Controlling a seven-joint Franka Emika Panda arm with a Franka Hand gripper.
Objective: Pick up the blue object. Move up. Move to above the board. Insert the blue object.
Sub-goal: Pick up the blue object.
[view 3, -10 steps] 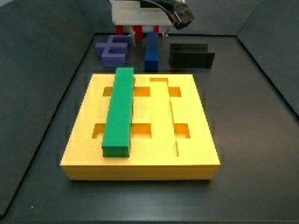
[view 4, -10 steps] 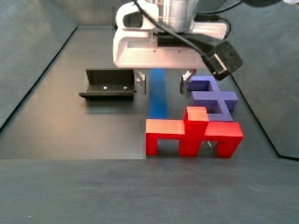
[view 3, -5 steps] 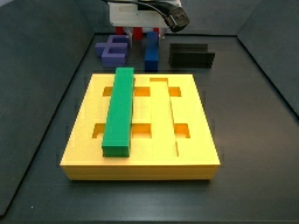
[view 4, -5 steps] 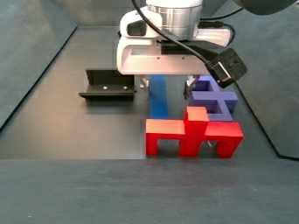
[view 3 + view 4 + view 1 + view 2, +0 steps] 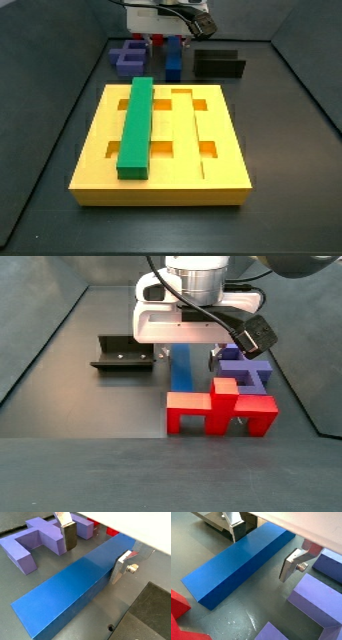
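The green bar [image 5: 136, 130] sticks up well above the board from its slot, so the blue object [image 5: 173, 60] will go only partway down when I put it in.
The blue object [image 5: 174, 62] is a long dark-blue bar lying flat on the floor behind the yellow board [image 5: 221, 150]. It also shows in a side view [image 5: 179, 368] and in both wrist views [image 5: 67, 587] [image 5: 238, 567]. The gripper [image 5: 171, 40] [image 5: 187, 351] hangs over the bar, open. Its fingers [image 5: 67, 536] [image 5: 293, 563] stand on either side of the bar with a gap on each side. The gripper [image 5: 93, 552] [image 5: 264, 544] holds nothing. A green bar [image 5: 138, 125] lies in a slot of the board.
A purple-blue E-shaped block [image 5: 130, 58] [image 5: 245, 364] lies close beside the bar. A red block [image 5: 221, 411] stands at the bar's end away from the board. The dark fixture [image 5: 219, 63] [image 5: 123, 354] stands on the bar's other side.
The gripper has come down a little toward the blue bar. Its jaws stay open. The bar has not moved.
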